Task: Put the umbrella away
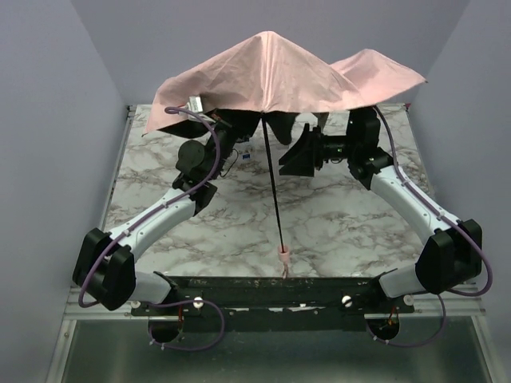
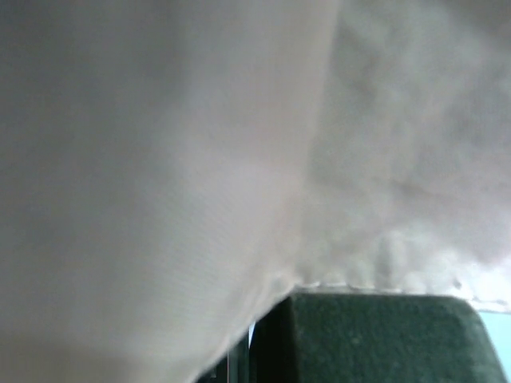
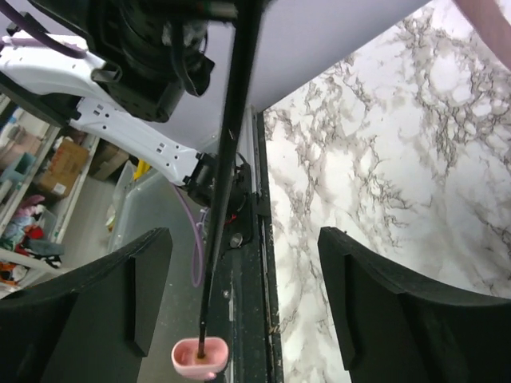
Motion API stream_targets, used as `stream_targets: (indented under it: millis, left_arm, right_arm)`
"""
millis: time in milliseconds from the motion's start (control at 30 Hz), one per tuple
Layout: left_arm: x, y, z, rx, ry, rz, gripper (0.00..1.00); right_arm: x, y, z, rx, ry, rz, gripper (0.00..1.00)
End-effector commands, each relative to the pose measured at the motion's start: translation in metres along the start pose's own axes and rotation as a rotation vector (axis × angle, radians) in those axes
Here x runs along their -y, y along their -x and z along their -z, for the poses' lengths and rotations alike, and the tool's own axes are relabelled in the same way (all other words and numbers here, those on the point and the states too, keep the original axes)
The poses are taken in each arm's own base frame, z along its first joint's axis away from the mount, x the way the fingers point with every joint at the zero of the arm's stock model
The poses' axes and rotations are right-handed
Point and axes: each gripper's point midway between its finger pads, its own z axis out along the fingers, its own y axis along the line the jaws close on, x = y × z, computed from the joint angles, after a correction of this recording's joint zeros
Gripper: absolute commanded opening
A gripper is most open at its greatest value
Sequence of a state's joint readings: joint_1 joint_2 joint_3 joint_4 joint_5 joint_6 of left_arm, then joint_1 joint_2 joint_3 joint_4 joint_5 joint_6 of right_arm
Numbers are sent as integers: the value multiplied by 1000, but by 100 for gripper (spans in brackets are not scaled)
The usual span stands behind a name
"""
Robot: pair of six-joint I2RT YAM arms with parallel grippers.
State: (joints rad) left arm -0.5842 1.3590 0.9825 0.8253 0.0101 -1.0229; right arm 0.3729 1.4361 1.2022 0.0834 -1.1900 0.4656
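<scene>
The umbrella's shaft (image 3: pixel 218 231) is slanted and loose between my right gripper's open fingers. Next, my right gripper closes firmly on the shaft's middle (image 1: pixel 275 188) before my left gripper pulls the umbrella's canopy down.
The umbrella stands open, its pale pink canopy (image 1: pixel 279 76) spread over the back of the marble table. Its thin black shaft (image 1: pixel 274 191) slants down to the small pink handle (image 1: pixel 283 259) at the near edge. My left gripper is tucked under the canopy's middle, beside the top of the shaft, and its dark fingers show below the canopy's edge in the top view. In the left wrist view pink fabric (image 2: pixel 160 159) fills the frame above one dark finger (image 2: pixel 375 339). My right gripper (image 1: pixel 297 155) is open beside the shaft. In the right wrist view (image 3: pixel 243 295) the shaft (image 3: pixel 227 175) and handle (image 3: pixel 200 357) show between its fingers, untouched.
The marble table (image 1: pixel 343 231) has a black rail (image 1: pixel 263 287) along its near edge. A small white item (image 1: pixel 245 159) lies under the canopy near the left wrist. Lilac walls close in at the left, back and right. The left arm (image 3: pixel 144 136) shows in the right wrist view.
</scene>
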Motion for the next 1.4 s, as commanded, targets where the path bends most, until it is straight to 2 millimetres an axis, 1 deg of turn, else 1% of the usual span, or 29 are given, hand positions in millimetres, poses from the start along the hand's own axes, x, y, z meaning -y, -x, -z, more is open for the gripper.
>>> stream_targets:
  millis: [0,67,200,333,367,400,433,467,500,533,567,700,733,767,800,833,867,1033,1200,1233,1300,1367]
  left_arm:
    - [31,72,2,306,-40,46,0]
    - [31,76,-1,329,-39,48,0]
    - [34,81,-4,366,-37,27,0]
    - [31,81,-5,391,-39,18,0]
    - [32,80,-6,392,-45,21,0]
    - [32,79,-7,389,-50,22,0]
    - [33,78,-7,389,-55,22,0]
    - [34,76,-8,383,-61,19,0]
    - [35,75,-8,378,-69,16,0]
    - [34,73,-7,371,-74,15,0]
    - [36,72,-6,366,-84,15,0]
    - [36,64,0,311,-128,36,1]
    - [36,62,1,294,-140,49,12]
    - [35,61,3,280,-150,57,27]
    - [34,59,4,267,-153,67,37]
    - [33,58,5,255,-156,69,44]
    - [33,59,7,243,-163,67,46]
    - [33,61,10,200,-182,65,47]
    - [28,66,12,198,-155,57,47]
    - [26,65,12,194,-145,57,46]
    - [22,65,12,190,-125,55,40]
    - [19,64,11,187,-113,54,40]
  right_arm:
    - [-4,-8,-3,16,21,-35,84]
    - [-5,-18,-7,2,29,-51,87]
    - [-9,-22,-11,-4,31,-55,87]
    - [-7,-27,-18,-9,22,-73,84]
    - [-7,-29,-20,-12,22,-78,81]
    - [-4,-29,-21,-12,14,-83,76]
    - [-4,-29,-22,-12,11,-85,63]
    - [-3,-29,-23,-14,10,-86,45]
    - [-2,-27,-24,-14,7,-85,24]
    - [-2,-25,-24,-15,3,-73,10]
    - [-3,-23,-23,-19,1,-61,1]
    - [-12,-18,-19,-7,-1,-11,1]
    - [-15,-18,-19,-7,3,-2,1]
    - [-17,-18,-18,-6,7,5,1]
    - [-19,-18,-17,-8,12,9,1]
    - [-21,-18,-16,-8,17,14,1]
    - [-22,-18,-16,-9,22,20,1]
    - [-27,-18,-15,-13,39,33,1]
    - [-31,-18,-14,-16,54,41,1]
    - [-32,-18,-14,-18,60,42,1]
    - [-34,-19,-13,-21,68,44,1]
    - [-34,-20,-13,-23,71,44,1]
